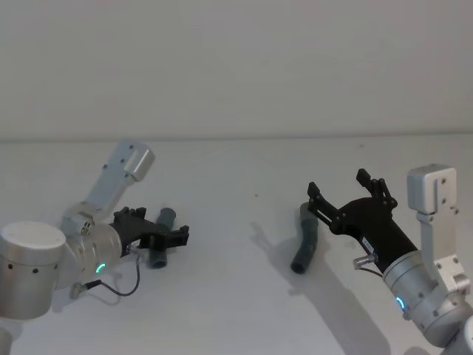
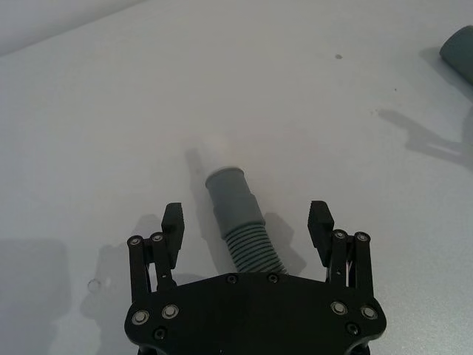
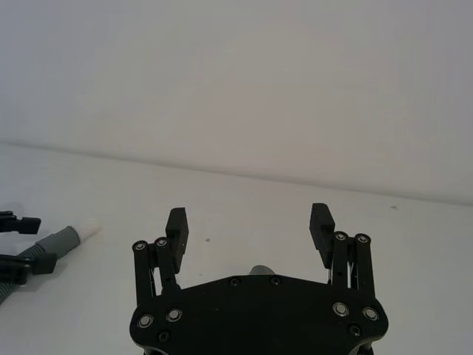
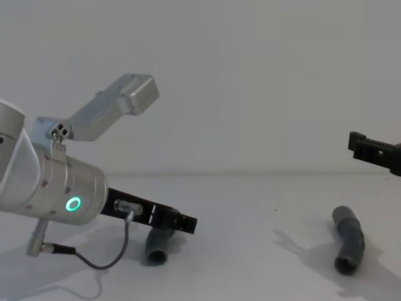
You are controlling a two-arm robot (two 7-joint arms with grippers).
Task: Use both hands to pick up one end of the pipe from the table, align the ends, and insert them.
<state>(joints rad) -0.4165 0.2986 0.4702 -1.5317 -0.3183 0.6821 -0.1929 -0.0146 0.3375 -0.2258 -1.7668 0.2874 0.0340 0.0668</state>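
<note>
The dark grey pipe piece (image 4: pixel 158 245) has its smooth end (image 2: pixel 236 203) at an angle between my left gripper's fingers. The pipe piece should turn into line with the fingers when I close my left gripper.
Two dark grey pipe pieces lie apart on the white table (image 1: pixel 222 310). The left pipe piece (image 1: pixel 162 238) (image 2: pixel 235 214) (image 4: pixel 156 243) has a smooth grey end (image 2: pixel 209 150) pointing away from my wrist. My left gripper (image 1: pixel 164 224) (image 2: pixel 246 214) is low over it, open, one finger on each side with a gap to the pipe. The right pipe piece (image 1: pixel 304 238) (image 4: pixel 349 244) is bent and shows its dark open mouth toward me. Above and just right of it, my right gripper (image 1: pixel 338 183) (image 3: pixel 249 218) hovers open with nothing between its fingers.
A plain pale wall stands behind the table's far edge (image 1: pixel 236 138). A thin black cable (image 1: pixel 122 285) loops under my left wrist. Bare table surface lies between the two pipe pieces.
</note>
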